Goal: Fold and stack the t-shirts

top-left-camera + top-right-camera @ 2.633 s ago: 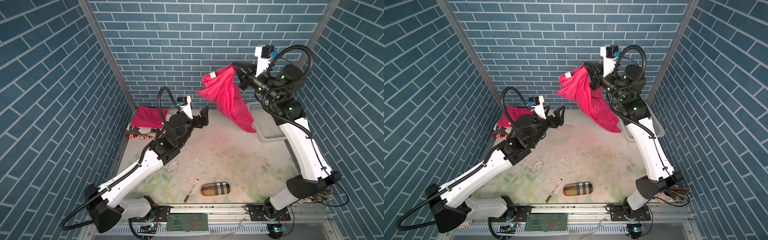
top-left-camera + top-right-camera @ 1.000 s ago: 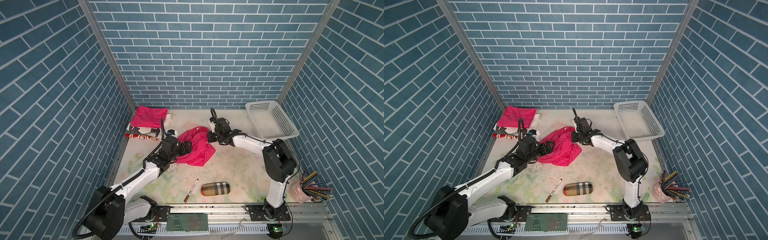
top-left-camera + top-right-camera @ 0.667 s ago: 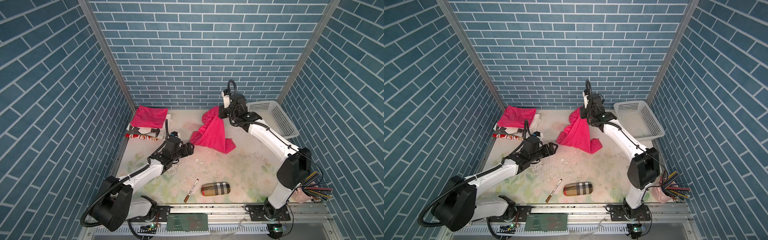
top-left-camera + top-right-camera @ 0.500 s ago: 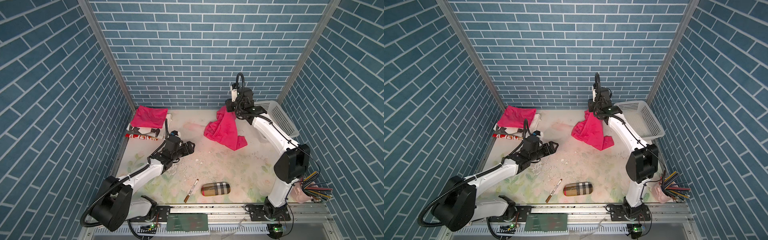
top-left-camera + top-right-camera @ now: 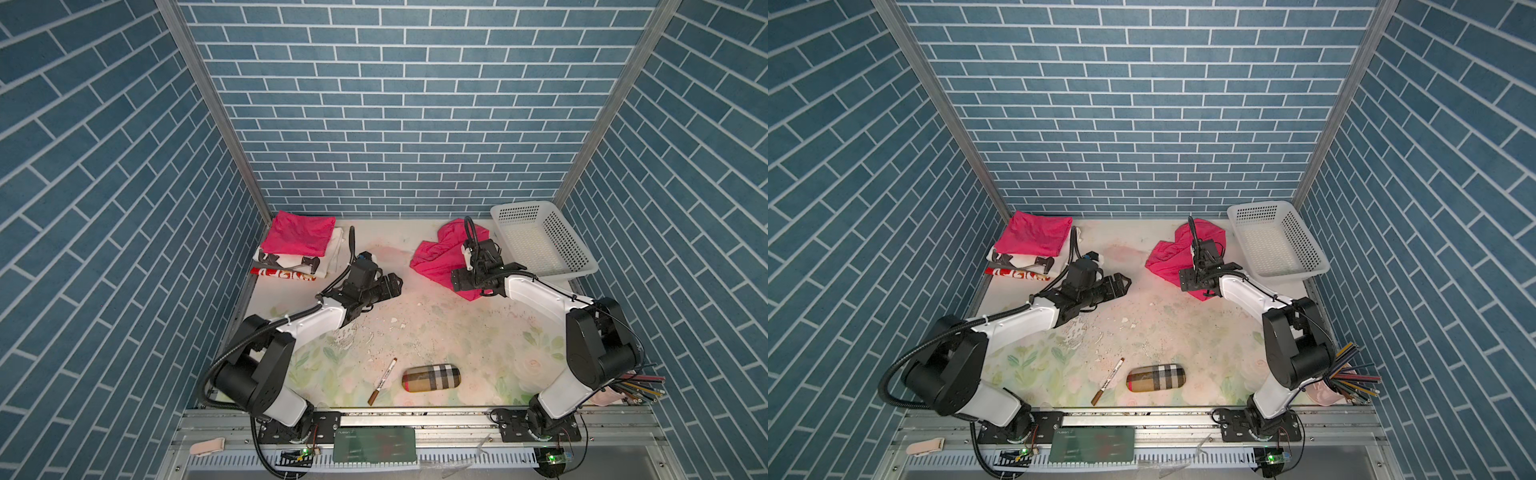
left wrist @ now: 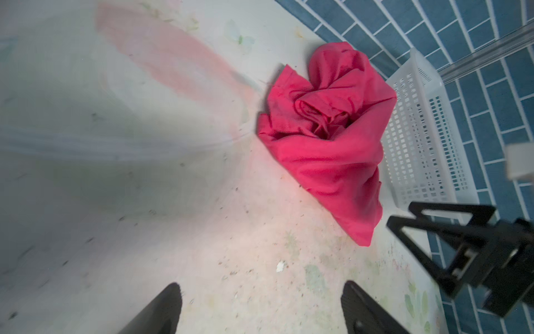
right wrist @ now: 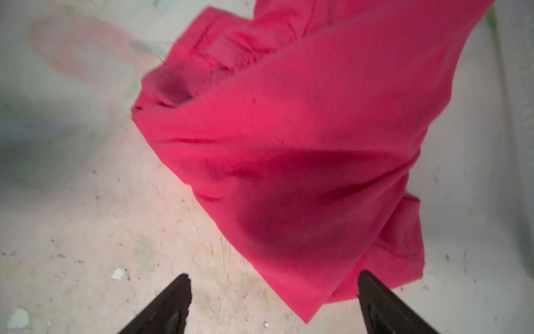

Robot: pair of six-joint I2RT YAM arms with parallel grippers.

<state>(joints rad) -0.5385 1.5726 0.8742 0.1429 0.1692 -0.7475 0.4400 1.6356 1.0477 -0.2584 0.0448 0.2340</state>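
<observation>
The crumpled pink t-shirt point(image 5: 436, 257) is bunched up next to the basket, so its right end point(image 5: 468, 294) should be pulled out to the right by my right gripper while my left gripper moves to its left end.
A crumpled pink t-shirt point(image 5: 436, 259) point(image 5: 1167, 257) lies in a heap at the table's back right, beside the basket. Its near corner point(image 7: 303, 300) lies on the table between the spread fingertips of my right gripper point(image 7: 273, 277), which hangs open just over it and holds nothing. In both top views that gripper point(image 5: 459, 282) point(image 5: 1185, 282) is at the heap's front edge. A second t-shirt point(image 5: 299, 239) point(image 5: 1034, 235) rests folded on a pile at the back left. My left gripper point(image 5: 392, 284) point(image 6: 261, 289) stands open and empty over bare table, left of the heap point(image 6: 326, 136).
A white perforated basket point(image 5: 540, 239) stands at the back right corner. Under the folded shirt are white cloth and a red patterned item point(image 5: 286, 272). A marker point(image 5: 382, 380) and a plaid case point(image 5: 432, 377) lie near the front edge. A cup of pencils point(image 5: 623, 386) sits at the front right.
My right gripper lifted the shirt from the table's middle, carried it to the back right beside the basket, let it go and opened. The left arm came down.
</observation>
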